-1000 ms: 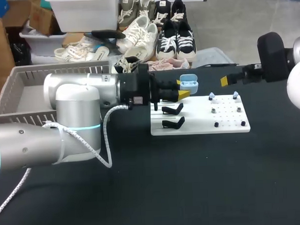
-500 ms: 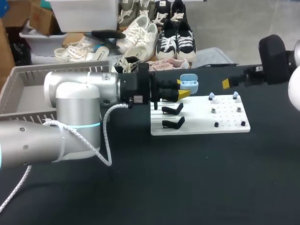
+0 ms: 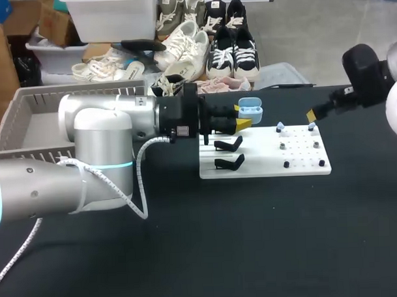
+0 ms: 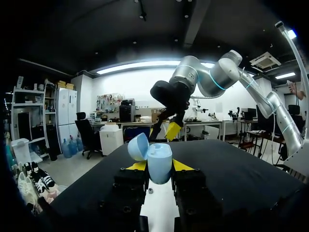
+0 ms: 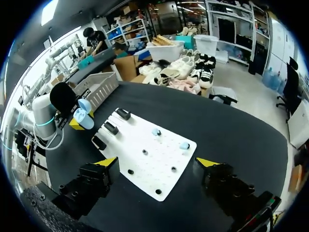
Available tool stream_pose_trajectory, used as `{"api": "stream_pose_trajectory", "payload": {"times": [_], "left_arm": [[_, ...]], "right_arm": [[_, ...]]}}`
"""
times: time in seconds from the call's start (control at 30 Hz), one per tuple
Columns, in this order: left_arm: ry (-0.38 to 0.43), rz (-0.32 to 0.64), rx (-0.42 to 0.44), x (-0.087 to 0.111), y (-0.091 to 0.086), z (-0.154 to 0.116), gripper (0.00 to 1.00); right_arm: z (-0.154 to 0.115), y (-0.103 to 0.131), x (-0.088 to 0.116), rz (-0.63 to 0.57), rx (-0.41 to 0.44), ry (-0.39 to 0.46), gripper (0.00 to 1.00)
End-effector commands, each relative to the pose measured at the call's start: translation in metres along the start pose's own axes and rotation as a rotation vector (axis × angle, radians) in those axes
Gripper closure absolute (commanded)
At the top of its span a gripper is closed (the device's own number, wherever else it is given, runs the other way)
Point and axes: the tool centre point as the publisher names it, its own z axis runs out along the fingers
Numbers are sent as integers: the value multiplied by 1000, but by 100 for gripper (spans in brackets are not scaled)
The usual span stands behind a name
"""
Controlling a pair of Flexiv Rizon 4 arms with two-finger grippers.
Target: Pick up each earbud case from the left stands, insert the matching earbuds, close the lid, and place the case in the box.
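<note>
My gripper will lift the light blue earbud (image 3: 311,126), and it should come off alone and reveal a dark peg, since matching dark pegs (image 3: 321,162) stand in the board.
A light-blue earbud case (image 3: 250,109) with its lid up is held above the white board's (image 3: 264,167) far left end, and my left gripper (image 3: 244,123) is shut on it. From the left wrist the case (image 4: 160,162) stands upright between the yellow tips (image 4: 159,166). Two pale earbuds (image 3: 280,127) (image 3: 311,125) sit on pegs at the board's far right. My right gripper (image 3: 311,116) hovers over the right-hand earbud. In its own view it (image 5: 157,163) stands wide open above the board (image 5: 140,159), both earbuds (image 5: 156,131) (image 5: 184,145) ahead of it.
Three empty black stands (image 3: 228,144) (image 3: 229,162) sit on the board's left part, and several dark pegs dot its right part. A grey slatted basket (image 3: 79,89) stands at the table's far left, behind my left arm.
My right gripper has shifted right and slightly down, from beside the case to over the right-hand earbud. The left arm and the case have stayed still.
</note>
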Motion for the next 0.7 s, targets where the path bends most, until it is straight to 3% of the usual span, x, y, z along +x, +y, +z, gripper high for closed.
{"api": "stream_pose_trajectory", "payload": {"times": [0.03, 0.23, 0.7], "left_arm": [[-2, 0, 2, 1, 1, 0, 100], [-2, 0, 2, 1, 1, 0, 100], [-2, 0, 2, 1, 1, 0, 100]], "right_arm": [[5, -11, -2, -50, 45, 74, 0], [14, -23, 3, -118, 146, 182, 0], [50, -28, 20, -167, 216, 307, 0]]}}
